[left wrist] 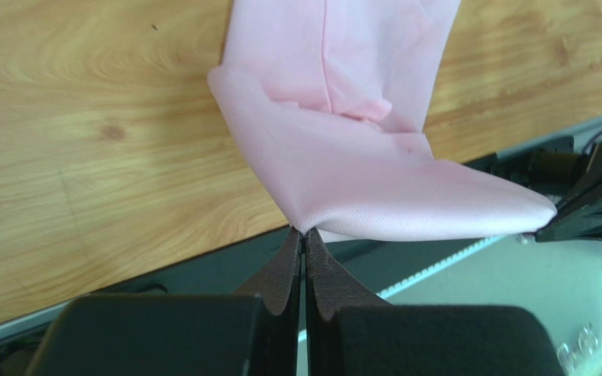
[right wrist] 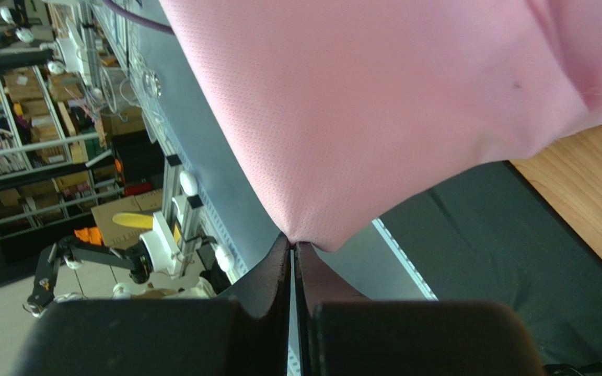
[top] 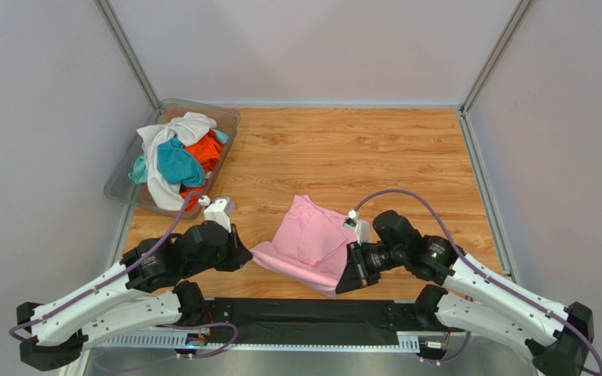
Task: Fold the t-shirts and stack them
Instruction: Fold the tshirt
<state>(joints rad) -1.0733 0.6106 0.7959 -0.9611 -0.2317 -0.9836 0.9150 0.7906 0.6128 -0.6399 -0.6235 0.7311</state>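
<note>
The pink t-shirt's near edge is stretched between both grippers, so the robot's left gripper should next go over the flat part of the t-shirt and let go just short of its far edge.
A light pink t-shirt lies partly on the wooden table near the front edge, its near edge lifted. My left gripper is shut on its left corner, seen in the left wrist view. My right gripper is shut on its right corner, seen in the right wrist view. The pink cloth stretches between the two grippers above the black base strip. White, teal and orange t-shirts lie heaped in the clear bin.
The clear plastic bin stands at the back left of the wooden table. Grey walls close in the left, back and right. A black strip runs along the near edge between the arm bases.
</note>
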